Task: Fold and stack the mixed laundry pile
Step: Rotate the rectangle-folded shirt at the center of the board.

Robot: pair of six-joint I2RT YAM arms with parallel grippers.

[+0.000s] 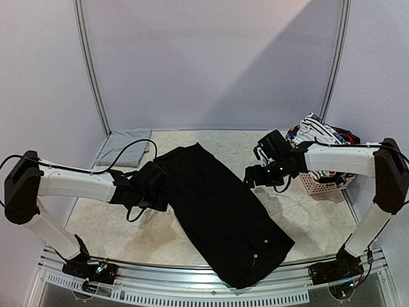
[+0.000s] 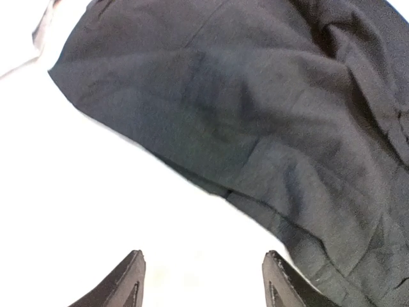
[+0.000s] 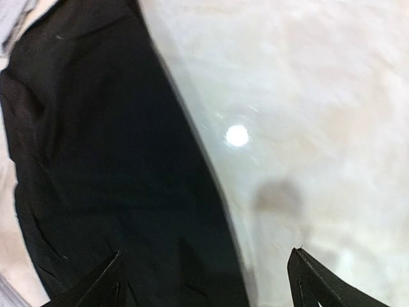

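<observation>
I can see the black shirt lying crooked to the front rail, so my left gripper and my right gripper should take the long edges (image 1: 177, 215) and turn it square before folding.
A large black shirt lies flat and slantwise across the table, from the back middle to the front edge. My left gripper (image 1: 160, 182) is at the shirt's left edge. In the left wrist view it (image 2: 204, 259) is open over bare table, with the black cloth (image 2: 255, 115) just beyond the fingertips. My right gripper (image 1: 250, 176) hangs at the shirt's right edge. It (image 3: 206, 256) is open, straddling the edge of the cloth (image 3: 96, 160) with nothing held. The rest of the mixed laundry pile (image 1: 321, 133), with a white black-striped piece on top, sits in the basket.
A pink perforated basket (image 1: 319, 183) stands at the right, behind my right forearm. Folded light grey trousers (image 1: 121, 147) lie at the back left corner. The black shirt's lower end reaches the table's front rail (image 1: 192, 295). Walls close in the back and both sides.
</observation>
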